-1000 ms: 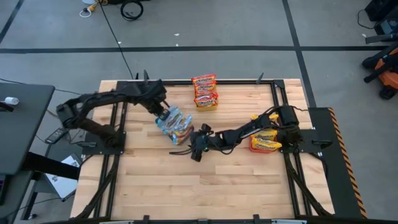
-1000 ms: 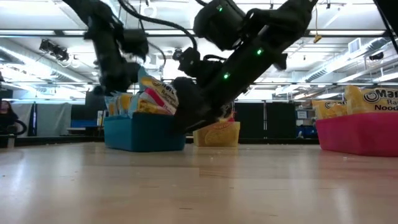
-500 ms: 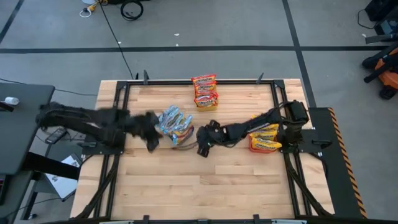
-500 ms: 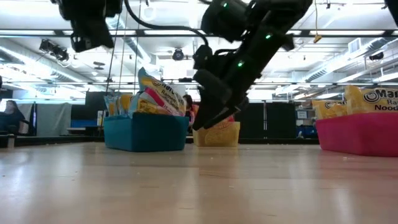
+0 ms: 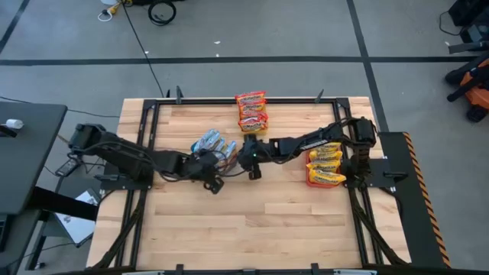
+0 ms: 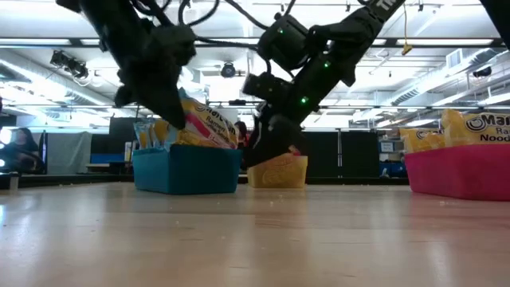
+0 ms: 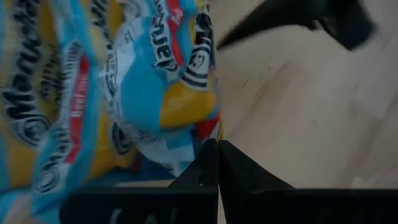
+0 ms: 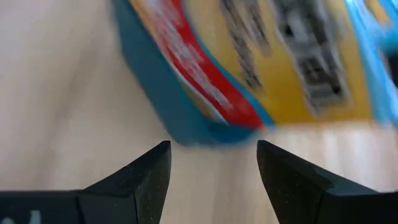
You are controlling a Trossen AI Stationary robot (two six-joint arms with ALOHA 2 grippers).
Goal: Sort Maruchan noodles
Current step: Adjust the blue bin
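Next, I back up my left gripper and turn the bin square before moving it aside, because the blue bin [image 5: 215, 144] stands slanted with its corner [image 6: 170, 177] toward the near side.
Several blue-and-white Maruchan packets [image 5: 215, 147] stand piled in the blue bin [image 6: 186, 171] left of the table's middle. More packets [image 5: 251, 112] fill the yellow bin [image 6: 280, 172] at the far edge, and yellow-orange ones [image 5: 325, 165] lie in the red bin [image 6: 458, 174] on the right. My left gripper [image 5: 213, 182] is shut, at the near side of the blue bin; the blue-and-white packets [image 7: 134, 93] loom right ahead of it. My right gripper [image 5: 246, 159] is open, just right of the blue bin, facing the bin's wall [image 8: 180, 118]. My left gripper [image 7: 212, 149] has its shut fingertips right at the lower corner [image 7: 208, 127] of a blue-and-white packet; whether they touch it I cannot tell.
The wooden table [image 5: 252, 229] shows bare boards across its near half. Black frame rails [image 5: 141, 191] run along both sides. The three bins stand at left-middle, far-middle and right.
My left arm swung from the far side of the blue bin out toward the table's left, then came back in at the bin's near side. My right gripper moved toward the far edge and rose a little, ending beside the blue bin.
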